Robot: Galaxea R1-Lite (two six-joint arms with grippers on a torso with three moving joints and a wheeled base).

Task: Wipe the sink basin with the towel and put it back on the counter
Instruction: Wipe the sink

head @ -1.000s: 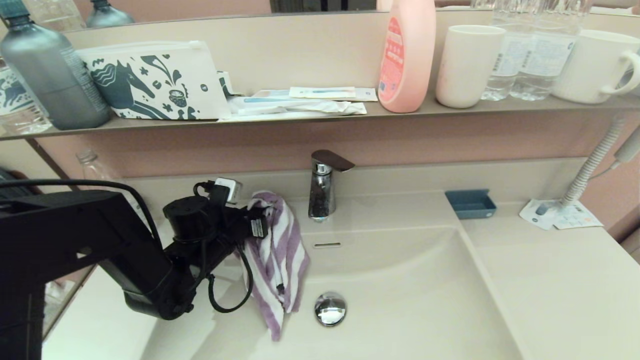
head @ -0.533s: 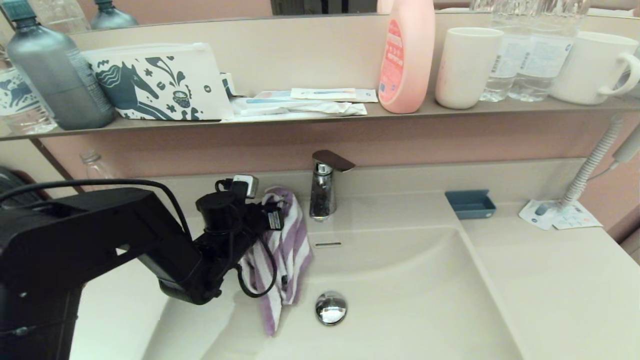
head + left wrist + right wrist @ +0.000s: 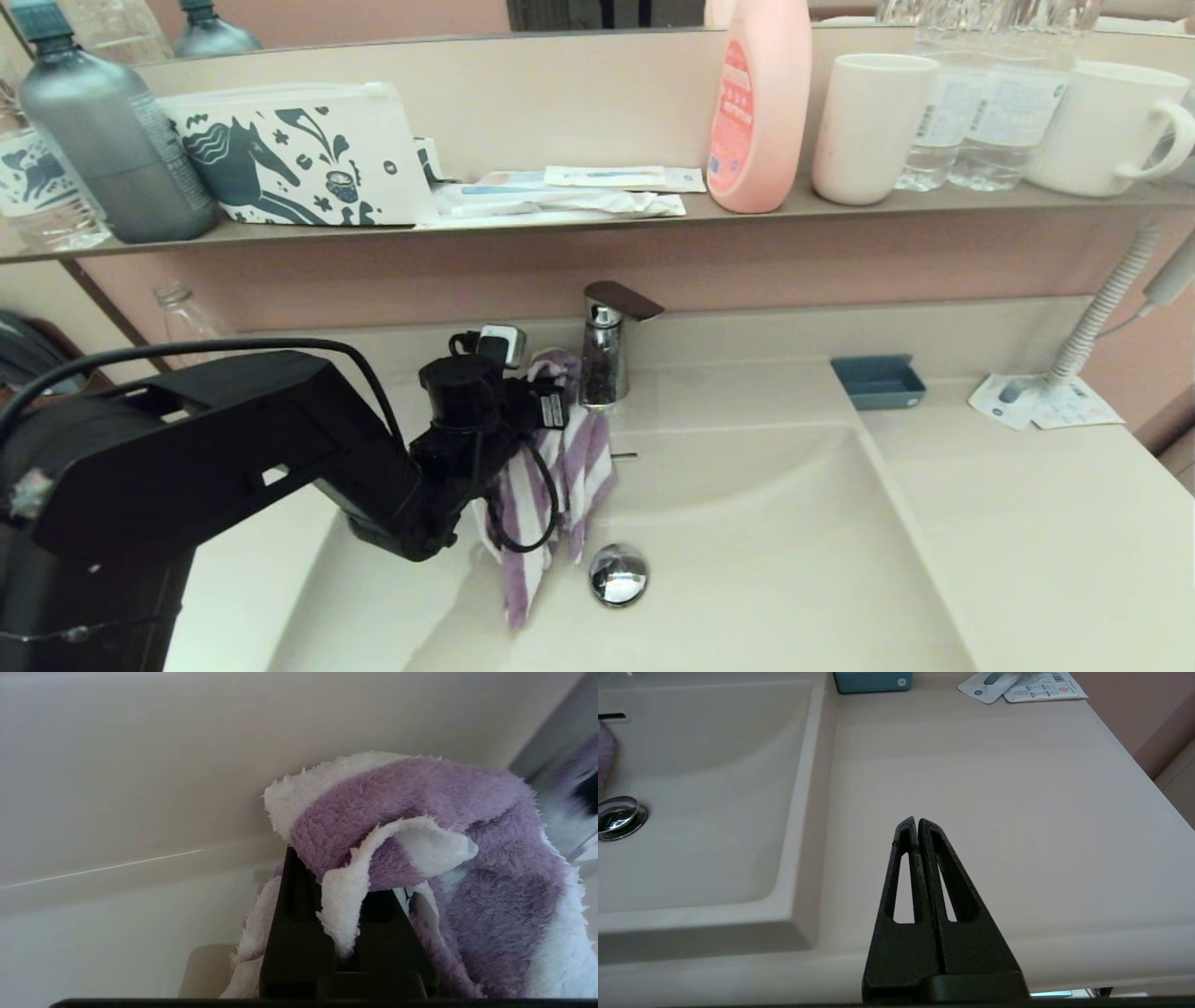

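Note:
Next, I pull the towel back along the ledge (image 3: 405,375) below the horse-print pouch with my left gripper, because the towel is bunched up against the faucet's base (image 3: 602,386) and that blocks the wipe.
The purple and white striped towel (image 3: 579,467) hangs from my left gripper (image 3: 558,387), which is shut on its upper fold just left of the faucet. Its lower end dangles into the sink basin (image 3: 766,541), close to the left of the chrome drain plug (image 3: 617,574). In the left wrist view the towel (image 3: 490,868) drapes over the left gripper (image 3: 343,882) and hides the fingertips. My right gripper (image 3: 917,821) is shut and empty above the counter (image 3: 994,788), right of the basin (image 3: 705,812). It is out of the head view.
A chrome faucet (image 3: 605,355) stands right beside the towel. The overflow slot (image 3: 624,456) is partly covered. A blue dish (image 3: 878,380) and paper packets (image 3: 1046,401) lie on the counter (image 3: 1046,523). The shelf (image 3: 840,207) above carries a pink bottle (image 3: 758,103), cups, bottles and a horse-print pouch (image 3: 299,154).
My left arm has carried the hanging towel to the right, from the basin's left side to beside the faucet. The towel now covers part of the overflow slot.

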